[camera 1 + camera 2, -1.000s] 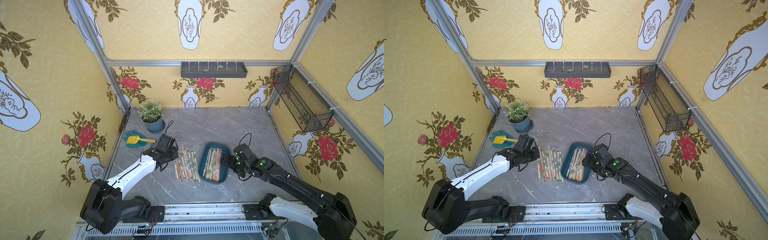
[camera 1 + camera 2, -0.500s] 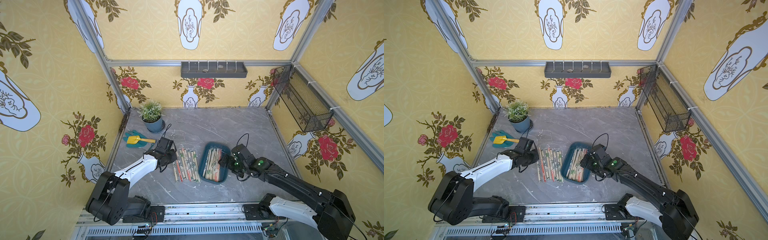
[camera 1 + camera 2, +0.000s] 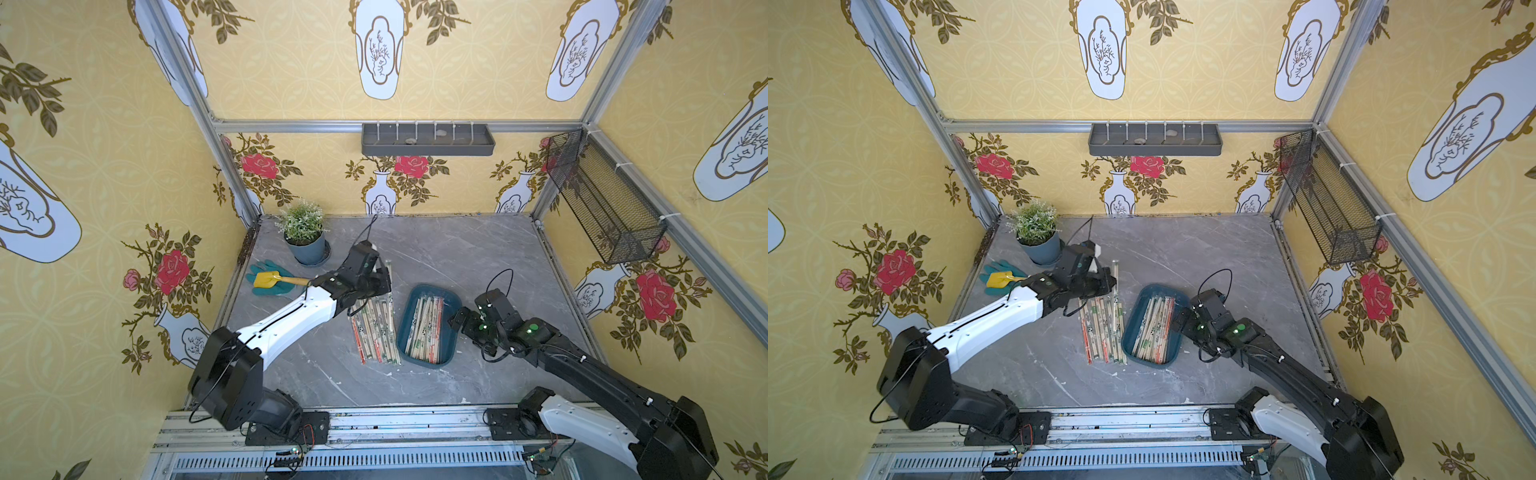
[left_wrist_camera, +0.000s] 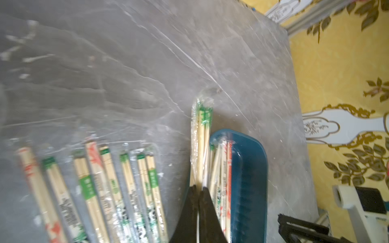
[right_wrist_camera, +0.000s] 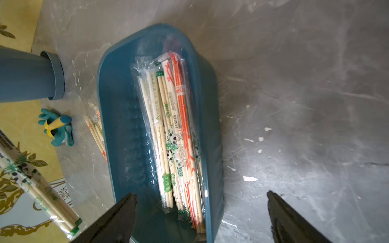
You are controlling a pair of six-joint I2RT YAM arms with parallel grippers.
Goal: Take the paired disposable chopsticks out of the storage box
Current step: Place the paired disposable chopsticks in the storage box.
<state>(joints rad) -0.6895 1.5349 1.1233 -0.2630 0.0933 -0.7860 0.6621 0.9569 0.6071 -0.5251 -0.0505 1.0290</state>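
An extra sleeved pair (image 4: 201,129) is pinched in my left gripper together with the green-marked pair, so I should lower both into the storage box (image 3: 429,320) and take just one pair.
The storage box (image 3: 454,300) (image 3: 1180,296) is a shallow teal tray mid-table, with several sleeved chopstick pairs (image 3: 426,324) (image 5: 174,136) lying lengthwise in it. A row of paired disposable chopsticks (image 3: 374,330) (image 4: 94,189) lies on the table just left of the box. My left gripper (image 3: 378,276) (image 4: 199,187) hovers over the far end of that row, shut on one green-marked pair (image 4: 202,126) (image 3: 1115,276) that points toward the back wall. My right gripper (image 3: 455,322) (image 5: 201,194) is open at the box's right rim, with nothing between its fingers.
A potted plant (image 3: 305,237) stands at the back left, with green gloves and a yellow trowel (image 3: 270,280) in front of it. A grey shelf (image 3: 428,139) hangs on the back wall and a wire-mesh basket (image 3: 602,203) on the right wall.
My left gripper has moved right and toward the back, still shut, and the held pair now sticks out beyond it. The right arm has barely shifted.
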